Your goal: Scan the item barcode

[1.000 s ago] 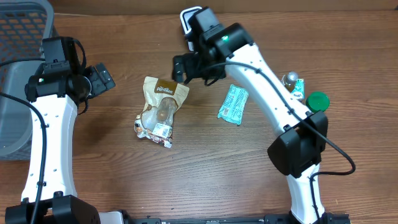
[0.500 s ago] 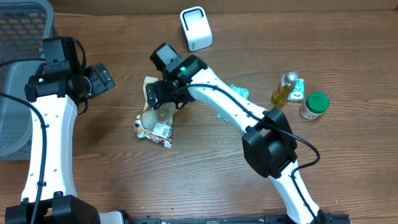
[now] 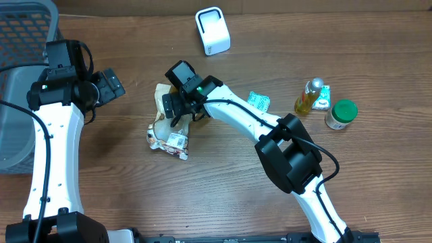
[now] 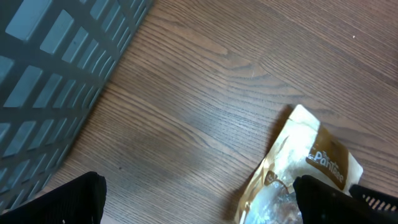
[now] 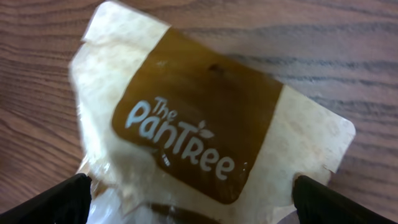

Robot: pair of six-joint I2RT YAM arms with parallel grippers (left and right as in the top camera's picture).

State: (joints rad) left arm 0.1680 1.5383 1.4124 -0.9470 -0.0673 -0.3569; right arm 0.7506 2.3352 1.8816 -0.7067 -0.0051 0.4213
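The bag's barcode sticker [image 3: 177,140] is lying away from the white scanner, so next my right gripper moves off the bag's top end, closes and pushes the bag's near end [image 3: 184,152] around.
The item is a cream snack bag [image 3: 167,127] with a brown "The PanTree" label, lying flat on the wooden table. A white barcode sticker [image 3: 177,140] shows at its near end. My right gripper [image 3: 177,108] hovers open just over the bag's top end. In the right wrist view the bag [image 5: 193,134] fills the frame, and the right gripper [image 5: 199,205] has one black fingertip [image 5: 59,200] on each side of it. My left gripper [image 3: 109,86] stands open to the left of the bag over bare wood, holding nothing. In the left wrist view, the bag [image 4: 305,168] shows on the table below, by the left gripper's right fingertip. The white scanner [image 3: 212,30] stands at the back.
A grey mesh basket [image 3: 20,81] takes up the far left, also seen as the basket [image 4: 50,74] in the left wrist view. A green packet [image 3: 258,101], a yellow bottle [image 3: 309,96] and a green-lidded jar [image 3: 341,113] lie to the right.
My right arm swung from beside the scanner leftwards and down over the snack bag. The left arm and the bag have not moved.
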